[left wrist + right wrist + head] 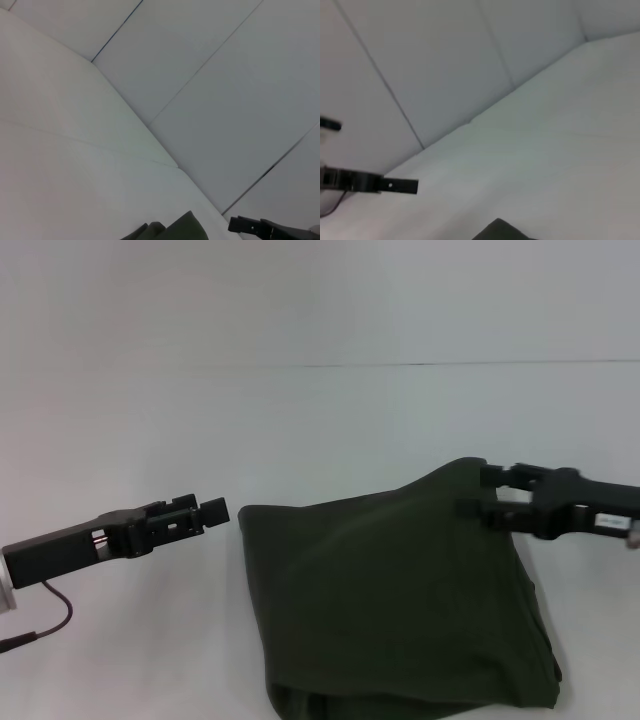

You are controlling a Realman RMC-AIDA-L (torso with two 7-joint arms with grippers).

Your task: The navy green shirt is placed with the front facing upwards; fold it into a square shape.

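The shirt's far edge (400, 489) slants up to a peak, so the robot's right gripper should move back while the left gripper takes the edge's other corner (248, 514) to make the edge straight.
The navy green shirt (400, 600) lies folded into a rough rectangle on the white table (300, 430), plain green side up; no lettering or collar shows. Its far right corner stands up in a peak. My right gripper (480, 492) is open just beside that raised corner, with white table showing between its fingers. My left gripper (205, 508) is open and empty, hovering just left of the shirt's far left corner. A corner of the shirt also shows in the left wrist view (180, 227) and in the right wrist view (502, 231).
A thin dark cable (55, 625) hangs under my left arm at the left edge. The white table meets a pale panelled wall (320, 300) behind. One finger (400, 185) of the left gripper shows in the right wrist view.
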